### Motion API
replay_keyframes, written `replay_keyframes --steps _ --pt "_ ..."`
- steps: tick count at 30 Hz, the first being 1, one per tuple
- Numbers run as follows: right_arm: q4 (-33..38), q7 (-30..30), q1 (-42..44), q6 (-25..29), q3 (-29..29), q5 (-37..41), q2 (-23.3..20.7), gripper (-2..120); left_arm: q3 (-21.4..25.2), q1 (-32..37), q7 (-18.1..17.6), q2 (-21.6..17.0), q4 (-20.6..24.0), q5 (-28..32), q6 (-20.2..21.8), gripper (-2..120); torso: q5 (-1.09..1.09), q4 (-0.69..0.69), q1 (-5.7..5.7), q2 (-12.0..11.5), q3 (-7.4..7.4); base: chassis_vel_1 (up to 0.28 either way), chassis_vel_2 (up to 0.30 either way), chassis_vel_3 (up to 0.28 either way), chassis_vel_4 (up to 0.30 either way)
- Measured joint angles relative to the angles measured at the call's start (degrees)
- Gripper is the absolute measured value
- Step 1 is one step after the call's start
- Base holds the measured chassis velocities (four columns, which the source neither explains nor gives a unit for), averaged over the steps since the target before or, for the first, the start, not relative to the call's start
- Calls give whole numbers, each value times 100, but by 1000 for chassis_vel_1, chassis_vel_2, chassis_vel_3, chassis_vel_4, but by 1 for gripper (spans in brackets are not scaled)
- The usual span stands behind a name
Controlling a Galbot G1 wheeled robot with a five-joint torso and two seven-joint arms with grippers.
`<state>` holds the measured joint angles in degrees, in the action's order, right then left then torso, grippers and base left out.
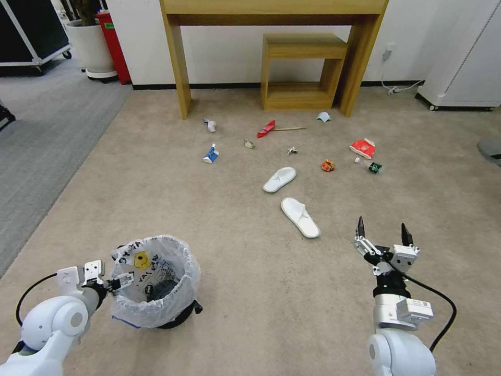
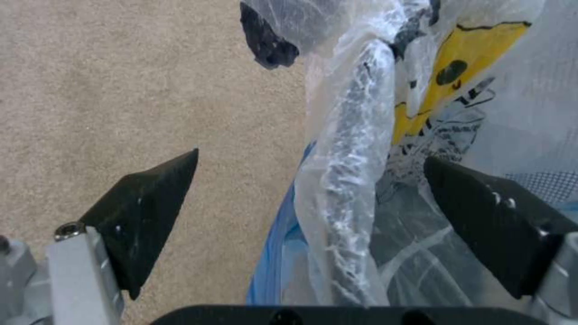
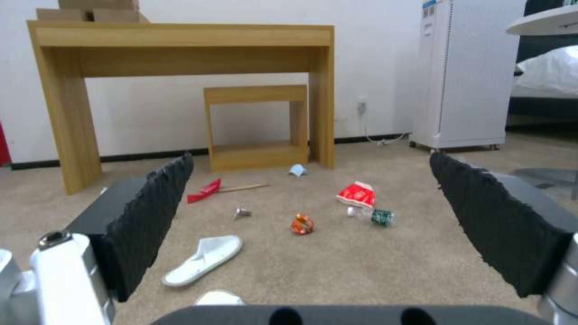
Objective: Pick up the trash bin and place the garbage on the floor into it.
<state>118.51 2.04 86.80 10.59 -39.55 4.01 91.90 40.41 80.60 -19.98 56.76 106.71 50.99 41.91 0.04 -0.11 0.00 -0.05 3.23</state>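
The white bag wraps over the trash bin's rim [image 1: 156, 282] and hangs [image 1: 153, 310] outside, so I expect the bag to stay on with its opening open when I raise the trash bin.
The trash bin [image 1: 155, 282], black with a crinkly white bag, stands on the floor [image 1: 235, 261] at the near left. My left gripper [image 1: 125, 280] is open, and its fingers straddle the bagged rim [image 2: 352, 149], one outside and one inside. My right gripper [image 1: 383, 232] hovers open and empty at the near right. The garbage lies ahead: two white slippers [image 1: 279, 179] [image 1: 300, 216], a blue-white carton [image 1: 211, 154], a red wrapper [image 1: 265, 129] with a stick [image 1: 289, 129], a pale blue mask [image 1: 323, 116], a red packet [image 1: 362, 148], a bottle [image 1: 369, 165] and an orange packet [image 1: 327, 165].
A wooden desk [image 1: 180, 62] and a low wooden stool [image 1: 302, 68] stand against the far wall. A red bin [image 1: 115, 47] and a white planter [image 1: 94, 47] sit at the far left by grey carpet [image 1: 47, 136]. A white appliance [image 1: 464, 52] stands at the far right.
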Motion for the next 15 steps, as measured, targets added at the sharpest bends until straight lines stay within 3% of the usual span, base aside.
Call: replay_keyframes --steps 6,15 --pt "-6 0 -3 0 -7 -3 19 100 -54 -3 -2 -12 -34 -50 -6 88 1 0 0 0 -1 0 0 0 0" --pt "23 -4 2 8 -2 -15 23 100 -96 116 23 -74 60 -92 -7 55 -4 0 0 0 0 0 0 0 0"
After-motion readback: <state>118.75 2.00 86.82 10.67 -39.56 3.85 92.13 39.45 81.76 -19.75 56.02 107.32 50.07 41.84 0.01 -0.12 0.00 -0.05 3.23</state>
